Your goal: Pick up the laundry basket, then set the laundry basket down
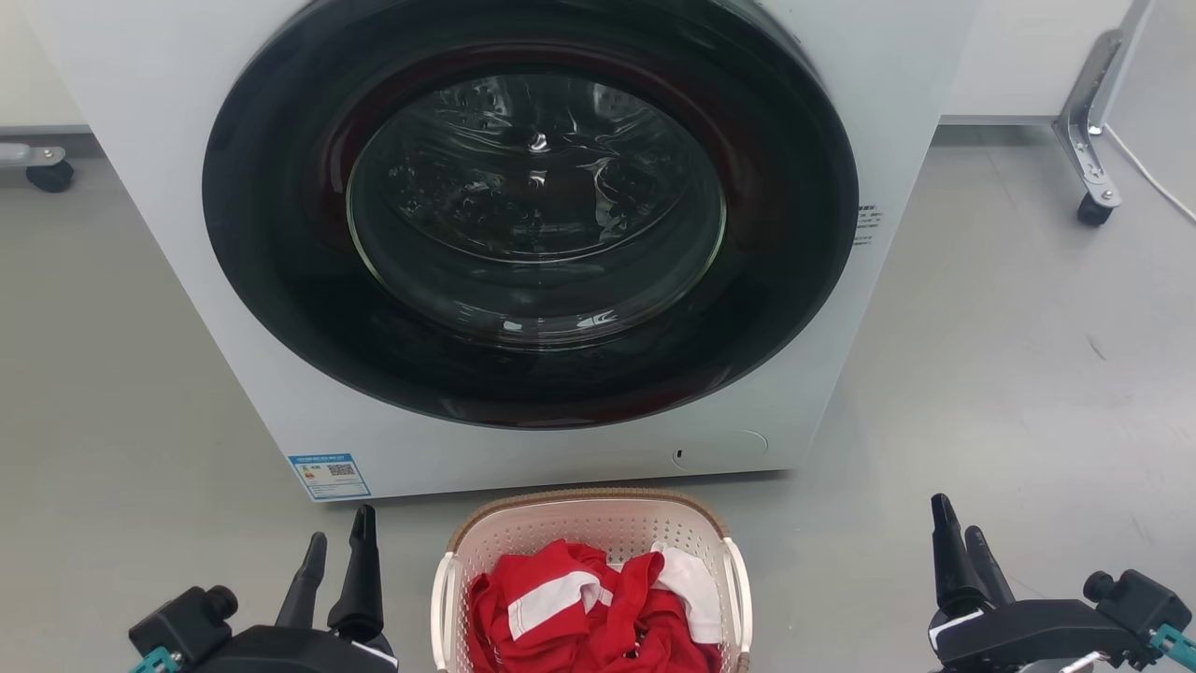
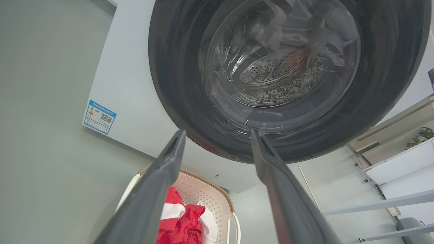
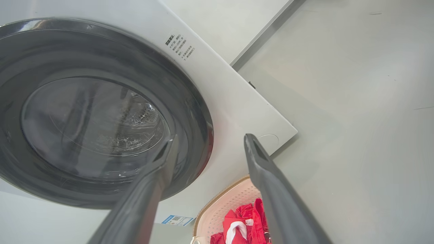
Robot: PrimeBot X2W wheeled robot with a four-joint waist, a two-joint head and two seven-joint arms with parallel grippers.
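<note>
I expect the white handles to stay stiff and carry the laundry basket level when I lift, since they run on from its brown rim.
The laundry basket stands on the grey floor in front of the washer, at the bottom middle of the head view. It is cream-white and perforated, with a brown rim and white side handles, and red and white clothes lie inside. My left gripper hangs to its left, open and apart from it. On the other side my right gripper is open too, farther from the basket. The left wrist view has the basket low between my open left gripper. Below my right gripper lies the grey floor.
A white front-loading washer with a shut dark round door stands right behind the basket. A metal frame leg on a caster is at the back right, another caster at the back left. Grey floor lies on both sides.
</note>
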